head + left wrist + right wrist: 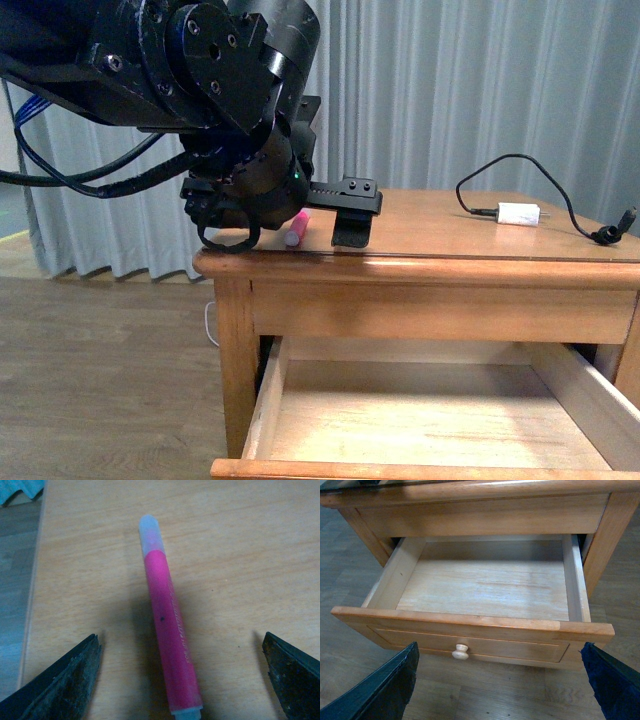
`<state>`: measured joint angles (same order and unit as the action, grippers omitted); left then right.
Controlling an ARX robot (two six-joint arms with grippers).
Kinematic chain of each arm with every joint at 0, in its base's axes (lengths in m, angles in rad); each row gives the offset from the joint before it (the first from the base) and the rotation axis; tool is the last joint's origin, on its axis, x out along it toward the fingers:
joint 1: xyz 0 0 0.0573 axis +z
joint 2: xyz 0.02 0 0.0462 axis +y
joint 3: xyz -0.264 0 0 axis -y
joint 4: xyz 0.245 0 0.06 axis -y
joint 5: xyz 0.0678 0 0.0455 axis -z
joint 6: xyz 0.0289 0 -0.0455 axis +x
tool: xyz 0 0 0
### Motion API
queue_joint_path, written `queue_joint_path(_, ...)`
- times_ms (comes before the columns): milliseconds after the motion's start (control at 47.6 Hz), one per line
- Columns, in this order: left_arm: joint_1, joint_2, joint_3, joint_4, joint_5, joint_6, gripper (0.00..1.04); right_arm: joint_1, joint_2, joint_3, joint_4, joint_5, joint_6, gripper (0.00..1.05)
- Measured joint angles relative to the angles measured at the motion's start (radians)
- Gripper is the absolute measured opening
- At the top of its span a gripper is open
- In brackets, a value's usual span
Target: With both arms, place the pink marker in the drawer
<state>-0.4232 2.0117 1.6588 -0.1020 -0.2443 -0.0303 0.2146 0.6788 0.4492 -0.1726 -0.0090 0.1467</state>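
The drawer's pale bottom (430, 418) is flat and level. I expect the pink marker (297, 228) to travel along in place as I push the drawer in.
The pink marker (297, 229) lies flat on the wooden tabletop (440, 225) near its left front corner. My left gripper (290, 222) hovers right over it, open. In the left wrist view the marker (167, 625) lies lengthwise between the two spread black fingers (65, 680), touching neither, its whitish cap pointing away. The drawer (430, 415) is pulled out below the tabletop, its pale inside bare. In the right wrist view my right gripper (502, 682) is open in front of the drawer (485, 587), a little back from its front panel and round knob (460, 651).
A white charger plug (518, 213) with a black cable (560, 195) lies on the right part of the tabletop. Grey curtains hang behind the table. Wood-look floor (110, 380) surrounds the table's left leg (236, 360).
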Motion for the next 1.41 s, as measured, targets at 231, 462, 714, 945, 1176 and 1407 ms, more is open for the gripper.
queue_joint_path(231,-0.004,0.01,0.006,-0.011,-0.008,-0.008,0.99,0.0,0.0,0.0,0.0,0.0,0.0,0.96)
queue_joint_path(462,-0.004,0.011,0.006,-0.011,-0.014,-0.008,0.79,0.0,0.0,0.0,0.0,0.0,0.0,0.96)
queue_joint_path(714,-0.002,0.01,-0.007,0.0,-0.012,-0.008,0.42,0.0,0.0,0.0,0.0,0.0,0.0,0.96)
queue_joint_path(945,0.01,-0.015,-0.052,0.042,0.018,-0.003,0.15,0.0,0.0,0.0,0.0,0.0,0.0,0.96)
queue_joint_path(1176,0.01,-0.099,-0.188,0.187,0.222,0.093,0.15,0.0,0.0,0.0,0.0,0.0,0.0,0.96)
queue_joint_path(1407,0.005,-0.276,-0.357,0.267,0.48,0.26,0.15,0.0,0.0,0.0,0.0,0.0,0.0,0.96)
